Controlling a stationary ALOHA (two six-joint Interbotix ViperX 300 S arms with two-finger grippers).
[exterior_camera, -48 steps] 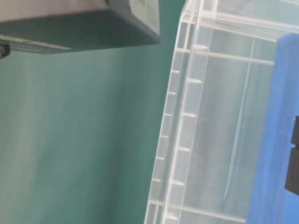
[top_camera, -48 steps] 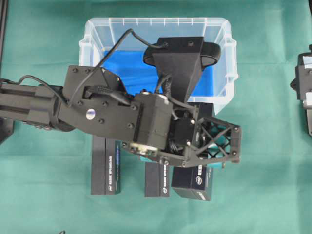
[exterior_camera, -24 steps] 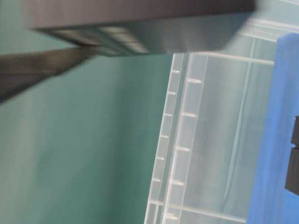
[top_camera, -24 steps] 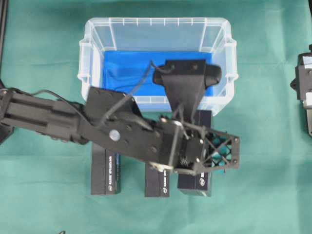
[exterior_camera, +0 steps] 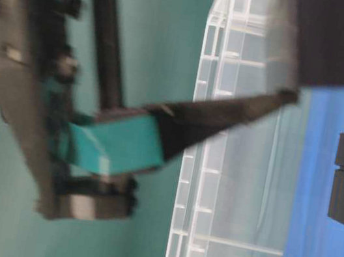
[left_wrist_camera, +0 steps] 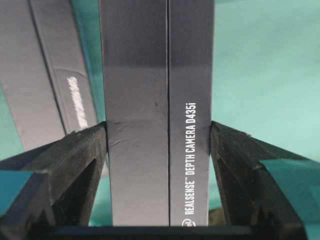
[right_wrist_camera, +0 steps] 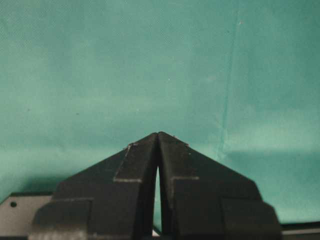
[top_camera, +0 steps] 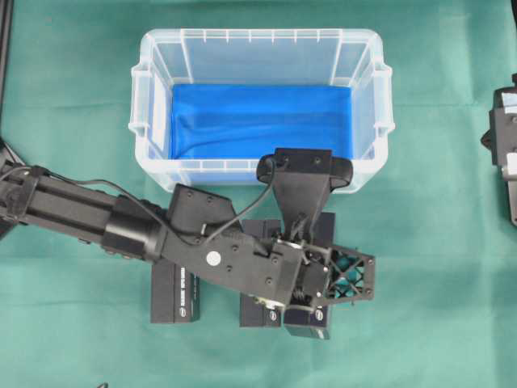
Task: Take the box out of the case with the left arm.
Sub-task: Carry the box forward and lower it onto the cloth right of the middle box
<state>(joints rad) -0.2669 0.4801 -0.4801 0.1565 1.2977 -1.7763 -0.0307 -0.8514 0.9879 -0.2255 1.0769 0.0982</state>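
Observation:
The held black box (top_camera: 308,326) is outside the case, and open green cloth (top_camera: 339,323) is beside its neighbours. My left gripper goes on lowering the box until it is close to the cloth, still tilted, then lets it drop flat.
My left gripper (left_wrist_camera: 157,132) is shut on a black box (left_wrist_camera: 157,90) printed "REALSENSE DEPTH CAMERA D435i", with a finger pressed on each long side. From overhead the left gripper (top_camera: 323,301) points down in front of the case (top_camera: 153,81), outside it, with the box (top_camera: 309,323) low over the green cloth. Whether the box touches the cloth I cannot tell. The clear case shows only its blue lining (top_camera: 258,121). In the table-level view a blurred black finger (exterior_camera: 116,145) passes in front of the case wall (exterior_camera: 206,141). My right gripper (right_wrist_camera: 158,134) is shut with nothing in it.
Two more black boxes (top_camera: 174,291) (top_camera: 258,311) lie side by side on the cloth in front of the case, just left of the held box; one shows in the wrist view (left_wrist_camera: 45,85). The right arm (top_camera: 505,137) rests at the far right edge.
The left arm has moved a little toward the near side and come down in front of the case, lowering the box beside the two lying boxes. The right gripper has not moved.

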